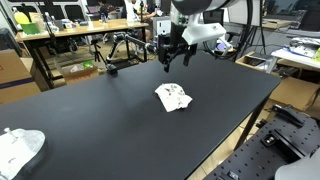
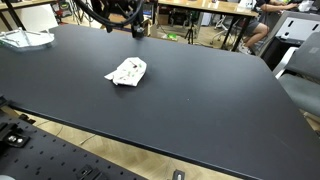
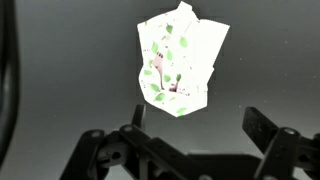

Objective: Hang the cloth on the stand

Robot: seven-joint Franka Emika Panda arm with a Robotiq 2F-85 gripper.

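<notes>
The printed cloth (image 3: 178,65) lies free within the span of my open fingers, so my gripper should keep lowering toward its folded tip (image 3: 185,20) until the fingers straddle it.
A white cloth with a green and red print (image 1: 174,97) lies crumpled flat on the black table (image 1: 100,110); it shows in both exterior views (image 2: 127,71). In the wrist view the cloth (image 3: 178,65) lies just ahead of my fingers. My gripper (image 1: 170,60) (image 2: 138,32) hangs open and empty above the table, a little behind the cloth. Both fingers are spread apart in the wrist view (image 3: 198,125). A thin black frame with legs (image 1: 122,45), possibly the stand, sits at the table's far edge.
A clear plastic plate (image 1: 20,146) lies at a table corner, also seen in an exterior view (image 2: 26,39). Desks, chairs and clutter stand behind the table. A perforated metal base (image 1: 270,150) lies beyond the table's edge.
</notes>
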